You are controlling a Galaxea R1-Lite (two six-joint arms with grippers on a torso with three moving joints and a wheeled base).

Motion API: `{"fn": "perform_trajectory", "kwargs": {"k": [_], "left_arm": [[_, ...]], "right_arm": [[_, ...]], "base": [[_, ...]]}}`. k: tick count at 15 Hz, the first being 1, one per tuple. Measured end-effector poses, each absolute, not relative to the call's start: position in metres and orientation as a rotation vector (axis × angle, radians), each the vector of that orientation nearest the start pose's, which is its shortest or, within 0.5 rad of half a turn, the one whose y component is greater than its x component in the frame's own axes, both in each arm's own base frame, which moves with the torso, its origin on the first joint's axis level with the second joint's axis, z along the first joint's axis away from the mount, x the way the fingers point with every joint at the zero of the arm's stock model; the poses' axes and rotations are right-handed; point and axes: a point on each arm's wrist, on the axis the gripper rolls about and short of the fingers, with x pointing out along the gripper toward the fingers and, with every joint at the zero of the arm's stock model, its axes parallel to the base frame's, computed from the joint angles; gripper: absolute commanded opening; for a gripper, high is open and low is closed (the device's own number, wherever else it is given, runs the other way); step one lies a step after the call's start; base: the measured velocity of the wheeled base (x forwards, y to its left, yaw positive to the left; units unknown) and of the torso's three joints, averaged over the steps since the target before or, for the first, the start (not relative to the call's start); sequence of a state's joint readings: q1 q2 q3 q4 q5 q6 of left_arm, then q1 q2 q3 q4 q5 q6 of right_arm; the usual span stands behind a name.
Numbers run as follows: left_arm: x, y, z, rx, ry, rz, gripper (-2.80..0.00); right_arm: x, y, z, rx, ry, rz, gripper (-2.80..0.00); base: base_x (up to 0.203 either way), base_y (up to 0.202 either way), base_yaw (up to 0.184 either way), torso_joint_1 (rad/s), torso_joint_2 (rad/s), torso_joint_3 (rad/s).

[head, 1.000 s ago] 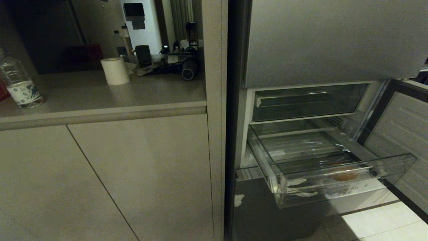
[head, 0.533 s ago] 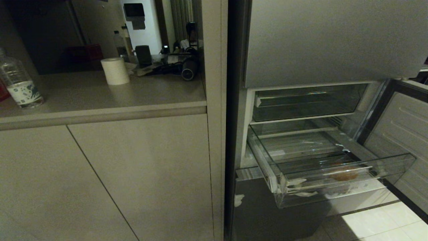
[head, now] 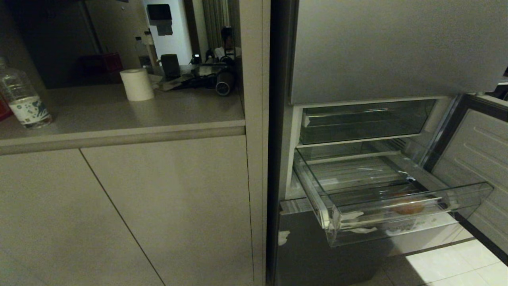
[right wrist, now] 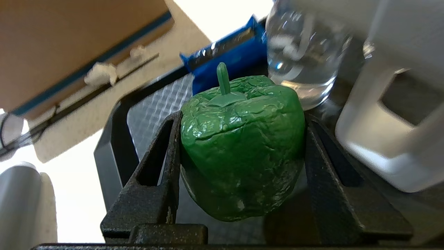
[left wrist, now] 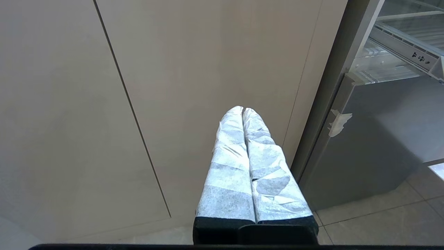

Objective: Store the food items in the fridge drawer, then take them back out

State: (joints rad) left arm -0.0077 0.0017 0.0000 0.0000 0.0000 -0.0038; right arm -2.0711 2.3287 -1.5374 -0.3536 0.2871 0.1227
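Observation:
The green pepper is hanging inside the black tray's rim (right wrist: pixel 113 143) above the tray's open mesh bottom (right wrist: pixel 233 231), so my right gripper should keep going down until the green pepper rests there, and then let go.
The fridge drawer (head: pixel 357 229) stands pulled out, low on the right in the head view, with white sticker scraps on its clear front. One of the food items, an orange-brown roundish piece (head: pixel 408 207), lies in its front right part. The other, a glossy green pepper-shaped lump (right wrist: pixel 239 152) with a short stem, is clamped between the black fingers of my right gripper (right wrist: pixel 242 118), which is shut on it; this shows only in the right wrist view. My left gripper (left wrist: pixel 243 109), wrapped in white tape, is shut and empty, low before the beige cabinet door. Neither arm shows in the head view.
A shallower clear tray (head: pixel 361 121) sits above the drawer, and the open fridge door (head: pixel 476 151) stands to the right. On the counter are a water bottle (head: pixel 22 99) and a paper roll (head: pixel 136 84). Behind the held lump are a clear bottle (right wrist: pixel 305 52) and a blue packet (right wrist: pixel 229 55).

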Motion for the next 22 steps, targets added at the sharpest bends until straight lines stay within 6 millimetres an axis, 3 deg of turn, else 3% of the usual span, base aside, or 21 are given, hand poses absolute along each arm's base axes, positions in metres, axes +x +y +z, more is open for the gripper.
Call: {"fn": "perform_trajectory", "kwargs": {"k": [9,10,13,19,22], "left_arm": [[-0.023,0.0,0.076,-0.004,0.002,-0.008,-2.8],[-0.023,0.0,0.076,-0.004,0.002,-0.008,-2.8],[-0.023,0.0,0.076,-0.004,0.002,-0.008,-2.8],[-0.023,0.0,0.076,-0.004,0.002,-0.008,-2.8],[-0.023,0.0,0.076,-0.004,0.002,-0.008,-2.8]], "right_arm": [[-0.204,-0.412,0.081,0.66,0.125,-1.616,-2.8],[-0.199,-0.409,0.079,0.662,0.148,-1.603,0.0],[-0.187,-0.402,0.08,0.672,0.175,-1.58,0.0],[-0.184,-0.401,0.088,0.654,0.166,-1.58,0.0],[-0.183,-0.397,0.102,0.642,0.137,-1.58,0.0]], "base": [[0.0,0.0,0.0,0.0,0.0,0.0],[0.0,0.0,0.0,0.0,0.0,0.0],[0.0,0.0,0.0,0.0,0.0,0.0],[0.0,0.0,0.0,0.0,0.0,0.0],[0.0,0.0,0.0,0.0,0.0,0.0]]}}
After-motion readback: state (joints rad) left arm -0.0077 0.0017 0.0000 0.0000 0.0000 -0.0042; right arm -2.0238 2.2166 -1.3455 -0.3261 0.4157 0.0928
